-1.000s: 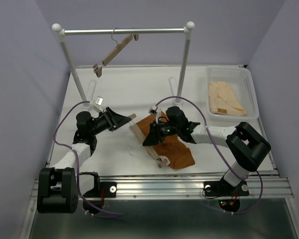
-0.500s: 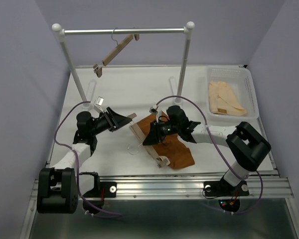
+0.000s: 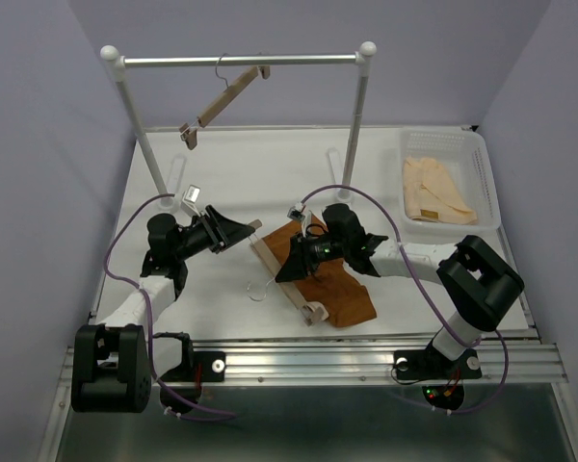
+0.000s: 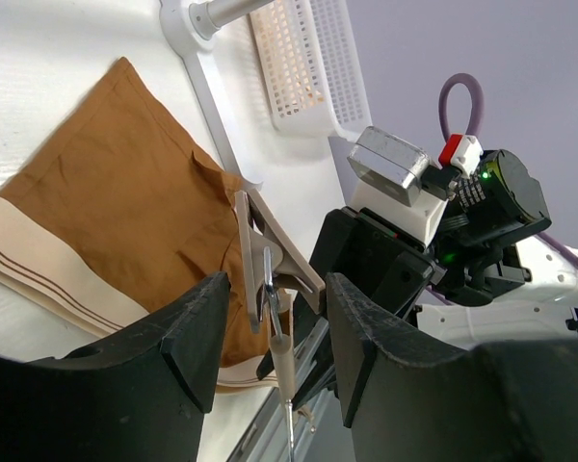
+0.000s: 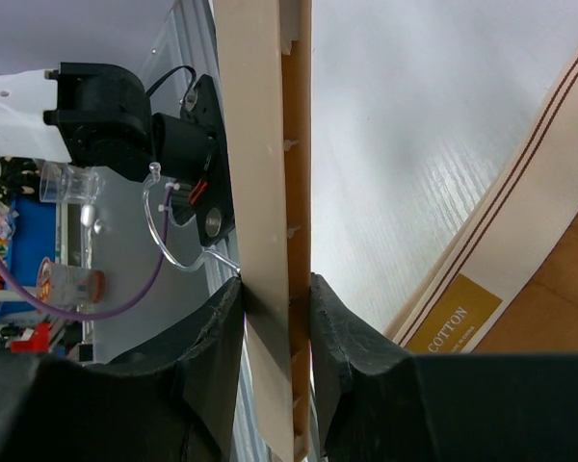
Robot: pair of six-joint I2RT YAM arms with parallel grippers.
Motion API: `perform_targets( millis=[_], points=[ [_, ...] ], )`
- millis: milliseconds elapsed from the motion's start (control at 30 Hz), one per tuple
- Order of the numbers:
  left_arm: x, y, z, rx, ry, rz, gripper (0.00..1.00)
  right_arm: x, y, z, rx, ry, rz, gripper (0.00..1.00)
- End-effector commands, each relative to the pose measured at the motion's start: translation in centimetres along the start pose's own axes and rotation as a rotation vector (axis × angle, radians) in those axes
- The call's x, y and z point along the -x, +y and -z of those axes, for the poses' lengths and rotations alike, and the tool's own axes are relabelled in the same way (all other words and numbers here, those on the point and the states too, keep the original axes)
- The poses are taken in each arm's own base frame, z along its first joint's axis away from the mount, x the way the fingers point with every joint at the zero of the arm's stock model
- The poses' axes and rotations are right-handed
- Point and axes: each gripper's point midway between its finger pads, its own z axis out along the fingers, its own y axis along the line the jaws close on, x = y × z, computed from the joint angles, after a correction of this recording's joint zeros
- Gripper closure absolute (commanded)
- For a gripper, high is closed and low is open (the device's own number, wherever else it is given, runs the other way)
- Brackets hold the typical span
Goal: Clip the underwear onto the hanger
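I should turn the hanger straight with my right gripper before my left gripper squeezes the clip, because the hanger's end clip (image 4: 268, 252) is crooked between my left gripper's fingers.
The rust-orange underwear (image 3: 342, 294) lies flat on the table; its tan waistband shows in the left wrist view (image 4: 39, 260) and the right wrist view (image 5: 530, 221). The light-wood hanger (image 3: 305, 302) is held slanted in the air above the waistband edge, its wire hook (image 3: 260, 289) pointing left. My right gripper (image 3: 285, 271) is shut on the hanger's bar (image 5: 265, 144) near the middle. My left gripper (image 3: 250, 229) is open at the hanger's far end. In the left wrist view the end clip (image 4: 270, 255) stands between its fingers (image 4: 188, 356), which do not press on it.
A second hanger (image 3: 222, 99) hangs tilted from the metal rail (image 3: 270, 60) of the white rack at the back. A white basket (image 3: 441, 138) with pale peach garments (image 3: 433, 192) stands at the back right. The rack's right post (image 3: 356, 115) rises behind the underwear.
The hanger and my right gripper have edged slightly toward the left gripper. Otherwise nothing has visibly moved.
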Motion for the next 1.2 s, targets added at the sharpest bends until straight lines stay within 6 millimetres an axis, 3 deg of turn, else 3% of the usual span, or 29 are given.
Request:
perform_targets(
  millis=[0,300,400,533,567,867,900,967,1067,1167],
  points=[
    [1.2,-2.0,-0.2,-0.053,-0.013,-0.086,0.46,1.0,0.8,-0.1,0.042,-0.026,0.045,0.99],
    [1.0,-2.3,-0.1,-0.062,-0.006,-0.089,0.54,1.3,-0.3,-0.3,-0.009,-0.032,0.050,0.99],
    [0.9,-2.1,-0.1,-0.059,-0.002,-0.082,0.66,1.3,-0.6,-0.5,-0.016,-0.026,0.043,0.99],
    [0.9,-1.9,-0.1,-0.049,-0.008,-0.076,0.98,1.1,-0.9,-0.6,-0.026,-0.021,0.038,0.99],
    [0.9,-1.8,-0.1,-0.047,-0.011,-0.076,1.00,1.1,-0.8,-0.5,-0.027,-0.022,0.038,0.99],
    [1.1,-1.8,0.1,-0.036,-0.033,-0.082,1.00,1.1,-0.9,-0.4,-0.040,-0.026,0.039,0.99],
    [1.1,-1.9,0.1,-0.036,-0.029,-0.078,0.96,1.3,-0.8,-0.4,-0.040,-0.031,0.039,0.99],
    [1.2,-2.1,0.1,-0.036,-0.036,-0.082,0.73,1.9,-0.8,-0.4,-0.050,-0.049,0.037,0.99],
    [1.9,-2.1,0.2,-0.015,-0.091,-0.091,0.55,3.0,-0.3,-0.7,-0.055,-0.093,0.049,0.99],
    [2.4,-2.9,0.4,-0.017,-0.134,-0.111,0.50,3.3,-0.2,-1.4,-0.088,-0.136,0.018,0.99]
  ],
)
